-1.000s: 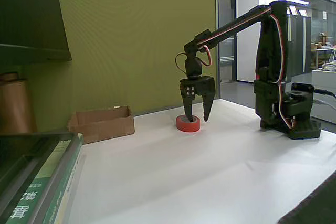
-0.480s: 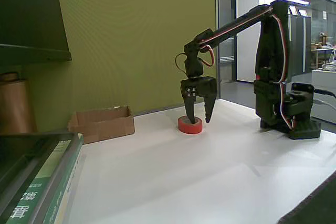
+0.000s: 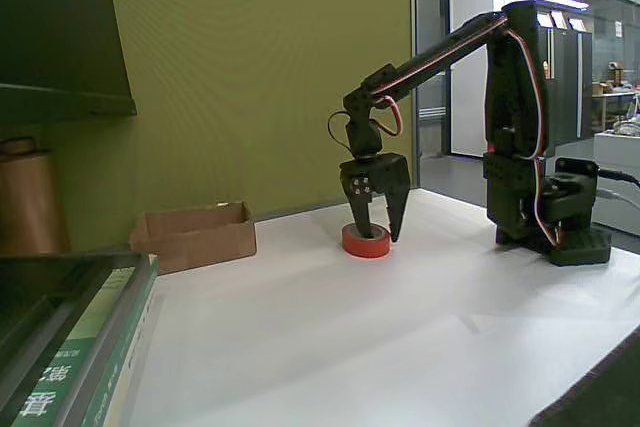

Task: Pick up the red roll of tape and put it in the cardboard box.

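My gripper will tilt the red roll of tape (image 3: pixel 361 247) along with itself when I carry it, since one finger is inside the ring (image 3: pixel 366 230), the other outside its rim.
The red roll of tape (image 3: pixel 366 242) lies flat on the white table (image 3: pixel 400 337), near its back edge. My black gripper (image 3: pixel 378 235) points straight down over it, open. Its left finger reaches into the ring or just behind it, and the right finger comes down at the ring's right rim. The tape rests on the table, not lifted. The cardboard box (image 3: pixel 195 235) sits well to the left, against the green wall, its top open; what is inside it is hidden.
The arm's base (image 3: pixel 560 222) stands at the right back of the table. A tall brown cylinder (image 3: pixel 25 202) and a stack of books (image 3: pixel 90 347) fill the left edge, under a dark shelf (image 3: pixel 60 37).
The gripper has dropped a little around the tape. The tape has slid a few pixels to the right with it. The box has not moved.
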Available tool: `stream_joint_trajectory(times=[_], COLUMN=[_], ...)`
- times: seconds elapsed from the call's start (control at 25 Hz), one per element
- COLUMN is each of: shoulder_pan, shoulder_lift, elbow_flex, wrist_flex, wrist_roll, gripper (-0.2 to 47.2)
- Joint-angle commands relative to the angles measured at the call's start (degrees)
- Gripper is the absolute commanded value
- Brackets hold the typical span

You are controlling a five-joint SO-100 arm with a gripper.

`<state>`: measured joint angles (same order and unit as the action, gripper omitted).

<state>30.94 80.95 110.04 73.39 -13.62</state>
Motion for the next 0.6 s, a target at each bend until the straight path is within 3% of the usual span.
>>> stream_joint_trajectory(times=[0.0, 0.16, 0.44, 0.56], shoulder_pan=[0.09, -0.53, -0.97, -0.88], shoulder_lift=[0.00, 0.53, 0.97, 1.23], elbow_flex=[-1.14, -0.35, -0.09, -0.26], wrist_flex=[-0.79, -1.67, -2.72, -3.43], wrist_roll=[-0.35, 0.44, -3.52, -4.04], gripper=[13.2, 11.4, 1.5, 0.1])
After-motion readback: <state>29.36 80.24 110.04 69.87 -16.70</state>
